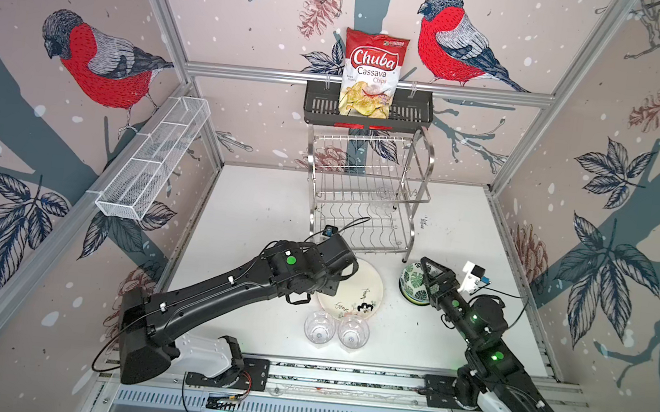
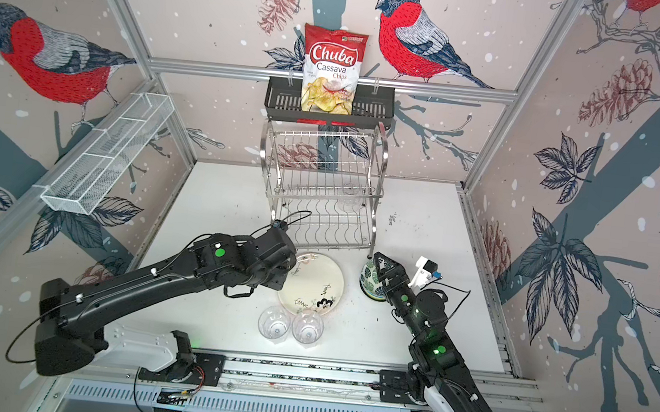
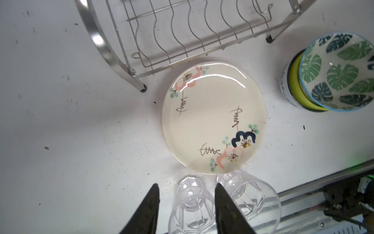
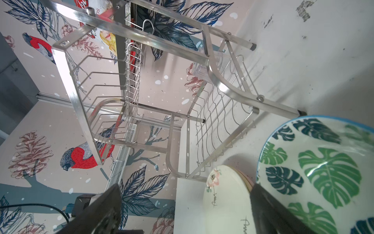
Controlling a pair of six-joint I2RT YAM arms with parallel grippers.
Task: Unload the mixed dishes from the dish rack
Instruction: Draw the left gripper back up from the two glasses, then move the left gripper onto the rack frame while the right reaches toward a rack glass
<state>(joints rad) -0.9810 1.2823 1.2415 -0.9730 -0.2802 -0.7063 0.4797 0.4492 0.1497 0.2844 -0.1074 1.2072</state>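
Note:
The clear tumbler (image 4: 210, 67) stands by itself on the rack's lower level with the front open (image 1: 376, 228). My right gripper keeps reaching in until its fingers straddle the tumbler.
The chrome dish rack (image 1: 368, 186) stands at the back. One clear tumbler (image 1: 385, 202) rests at the far right of its lower tier (image 4: 202, 68). On the table in front lies the cream floral plate (image 1: 356, 293) atop a stack, with the green-leaf bowl (image 1: 412, 282) nested on a lime green bowl (image 3: 297, 89). Two clear tumblers (image 1: 319, 329) (image 1: 353, 333) stand upright nearer the front. My left gripper (image 3: 186, 185) is part open, its fingers well above the table and clear of the tumblers. My right gripper (image 4: 185, 187) hangs wide open and empty beside the leaf bowl (image 4: 323, 172).
A black slotted basket (image 1: 318, 103) holding a red-and-white chips bag (image 1: 371, 73) hangs above the rack. A long white mesh tray (image 1: 153, 163) is fixed to the left wall. Metal rails (image 1: 343, 377) run along the front edge.

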